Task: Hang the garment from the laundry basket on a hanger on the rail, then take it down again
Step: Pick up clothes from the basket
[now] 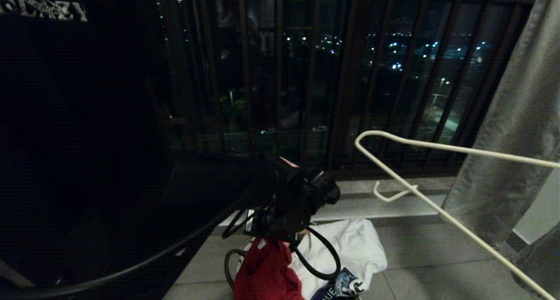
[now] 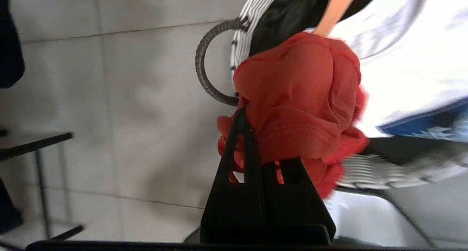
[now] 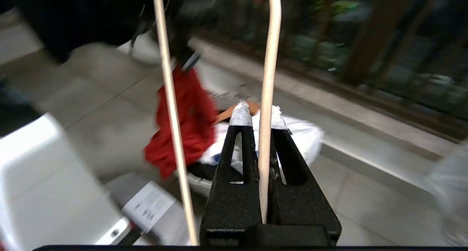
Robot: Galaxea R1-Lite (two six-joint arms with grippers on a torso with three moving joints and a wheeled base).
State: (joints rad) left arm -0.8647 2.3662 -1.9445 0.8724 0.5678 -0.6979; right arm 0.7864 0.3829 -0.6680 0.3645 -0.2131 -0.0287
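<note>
Next, I put the garment over the laundry basket (image 2: 245, 40) and grab the garment by an edge before I hang it, because my left gripper is pinching a fold of the bunched red garment (image 2: 291, 137).
The red garment (image 1: 267, 269) hangs bunched from my left gripper (image 1: 273, 241), just above the laundry basket. In the left wrist view that gripper (image 2: 252, 134) is shut on a fold of the garment (image 2: 299, 97), beside the basket's white woven rim (image 2: 250, 20). My right gripper (image 3: 260, 112) is shut on one wire of the thin white hanger (image 3: 270, 53); the hanger's other wire (image 3: 172, 97) runs alongside. In the head view the hanger (image 1: 437, 204) reaches in from the right, and the right gripper is out of that view. The rail is out of view.
A white T-shirt (image 1: 350, 247) with a dark print lies over the basket next to the red cloth. A black T-shirt (image 1: 65, 116) hangs close at the left. Dark window railing bars (image 1: 280, 72) stand behind, and a grey curtain (image 1: 512, 138) hangs at the right. The floor is grey tile (image 1: 428, 265).
</note>
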